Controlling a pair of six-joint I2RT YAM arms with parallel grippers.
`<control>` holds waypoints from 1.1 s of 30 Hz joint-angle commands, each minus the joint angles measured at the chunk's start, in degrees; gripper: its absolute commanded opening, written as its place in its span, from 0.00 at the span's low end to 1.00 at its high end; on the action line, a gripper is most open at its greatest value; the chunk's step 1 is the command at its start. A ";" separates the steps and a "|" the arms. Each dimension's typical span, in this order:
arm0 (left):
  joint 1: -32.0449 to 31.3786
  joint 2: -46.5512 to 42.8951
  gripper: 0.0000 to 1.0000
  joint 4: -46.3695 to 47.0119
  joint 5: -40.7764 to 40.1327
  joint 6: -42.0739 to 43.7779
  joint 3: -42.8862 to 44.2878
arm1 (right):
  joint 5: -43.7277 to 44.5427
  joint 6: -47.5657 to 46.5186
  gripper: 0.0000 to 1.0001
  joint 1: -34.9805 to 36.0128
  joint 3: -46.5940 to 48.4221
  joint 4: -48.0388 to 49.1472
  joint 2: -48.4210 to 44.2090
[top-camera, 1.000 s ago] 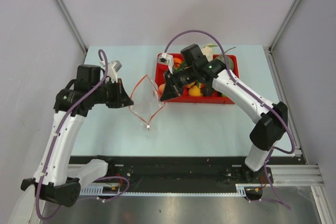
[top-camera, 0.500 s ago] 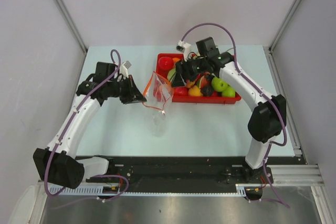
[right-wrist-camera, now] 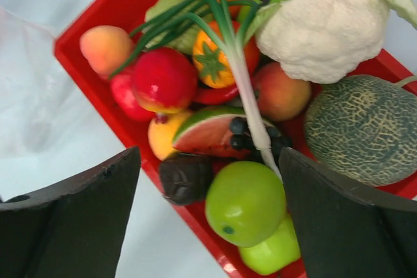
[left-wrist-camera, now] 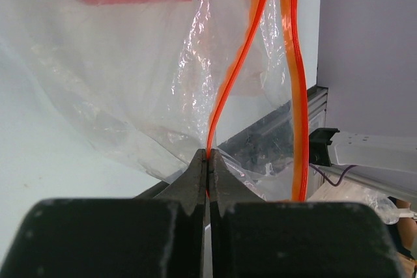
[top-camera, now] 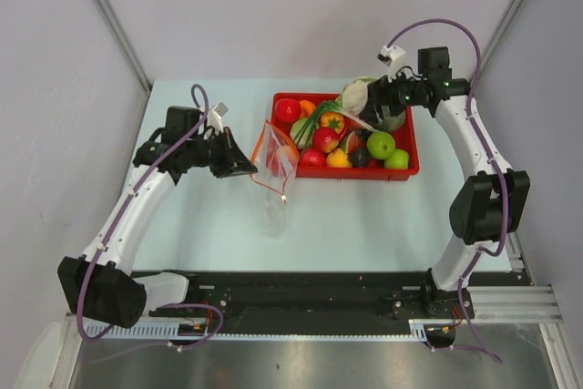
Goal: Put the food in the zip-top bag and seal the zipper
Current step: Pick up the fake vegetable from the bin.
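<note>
Green leaves (top-camera: 311, 121) curl over from a straight white stem, so I expect the spring onion (top-camera: 352, 116) to stick out stiffly while its leaves droop as I lift it.
The clear zip-top bag (top-camera: 277, 158) hangs beside the left end of the red tray (top-camera: 412, 132). My left gripper (top-camera: 242, 167) is shut on its orange-red zipper (top-camera: 260, 148). In the left wrist view the jaws (left-wrist-camera: 208, 161) pinch one zipper strip (left-wrist-camera: 228, 89), and the other strip (left-wrist-camera: 294, 96) runs free to the right. The food lies heaped in the tray: a green apple (top-camera: 381, 144), a pale cauliflower (top-camera: 355, 94) and red fruit (top-camera: 325, 139). My right gripper (top-camera: 390, 103) hovers open over the tray's far right. Below its empty fingers (right-wrist-camera: 210, 154) lie the apple (right-wrist-camera: 244, 203) and the cauliflower (right-wrist-camera: 322, 34).
A netted melon (right-wrist-camera: 365, 128), a spring onion (right-wrist-camera: 241, 76) and a dark brown piece (right-wrist-camera: 186, 177) also lie in the tray (right-wrist-camera: 199, 230). Grey walls close in the pale blue table (top-camera: 364, 216) on three sides. The arm bases stand on a black rail (top-camera: 301, 302) at the near edge.
My right gripper has opened and swung from the bag's mouth back to the tray's far right. The left gripper has carried the bag right, up to the tray, and the bag's mouth has narrowed.
</note>
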 commanded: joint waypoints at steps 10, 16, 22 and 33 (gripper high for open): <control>0.27 -0.67 0.00 2.20 1.45 -0.11 -0.69 | 2.74 -11.43 0.89 -0.37 -0.48 3.61 6.94; 0.27 -0.50 0.00 2.63 1.45 -0.11 -1.04 | 2.83 -14.59 0.78 0.33 -0.12 1.85 10.10; 0.27 0.12 0.01 2.81 1.71 -0.11 -1.04 | 3.79 -16.00 0.75 0.68 -0.30 1.84 12.21; 0.27 0.56 0.00 2.81 1.71 0.24 -1.21 | 4.59 -15.48 0.40 0.68 -0.56 3.78 12.65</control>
